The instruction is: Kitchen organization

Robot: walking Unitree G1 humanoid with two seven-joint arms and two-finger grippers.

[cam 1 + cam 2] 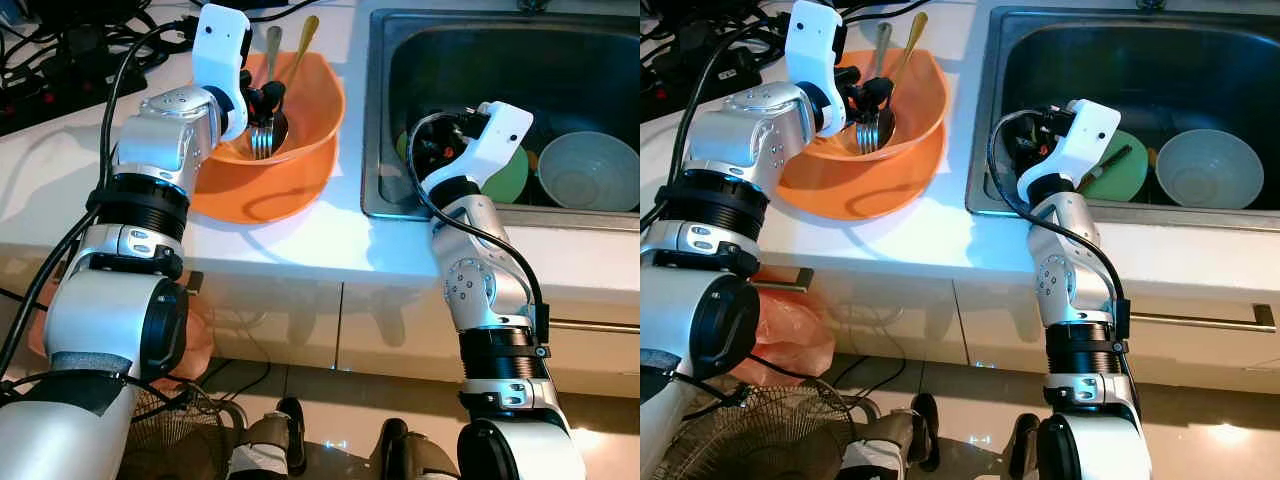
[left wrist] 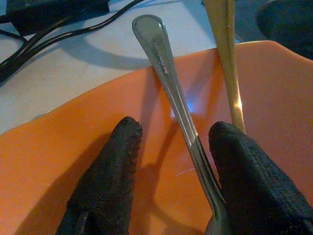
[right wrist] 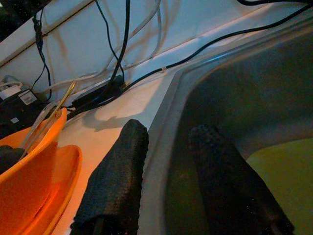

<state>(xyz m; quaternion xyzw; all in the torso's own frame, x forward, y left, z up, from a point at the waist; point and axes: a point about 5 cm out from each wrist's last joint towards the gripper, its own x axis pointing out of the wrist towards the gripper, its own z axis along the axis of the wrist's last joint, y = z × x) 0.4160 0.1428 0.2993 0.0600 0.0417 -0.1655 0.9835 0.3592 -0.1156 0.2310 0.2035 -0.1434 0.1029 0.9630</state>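
The fork's silver tines (image 1: 262, 142) are lined up under the silver handle (image 1: 273, 45), so the fork will come out with that handle when I lift, while the gold spoon's handle stays behind.
An orange bowl (image 1: 312, 98) sits on an orange plate (image 1: 268, 200) on the white counter, left of the sink (image 1: 378, 120). In the bowl stand a fork (image 1: 262, 141) with a silver handle (image 2: 164, 58) and a spoon with a gold handle (image 2: 226, 54). My left gripper (image 2: 173, 134) is open inside the bowl, and the silver handle runs between its fingers close to one pad. At the sink's left rim my right gripper (image 3: 168, 134) is open with nothing in it. A green plate (image 1: 1122, 168) and a pale bowl (image 1: 1208, 168) lie in the sink.
Black cables and a power strip (image 1: 60, 65) cover the counter's back left. Cabinet fronts with a bar handle (image 1: 1200, 318) run below the counter. On the floor at the left is a fan (image 1: 170, 440), and a pink bag (image 1: 790, 335) hangs from a cabinet handle.
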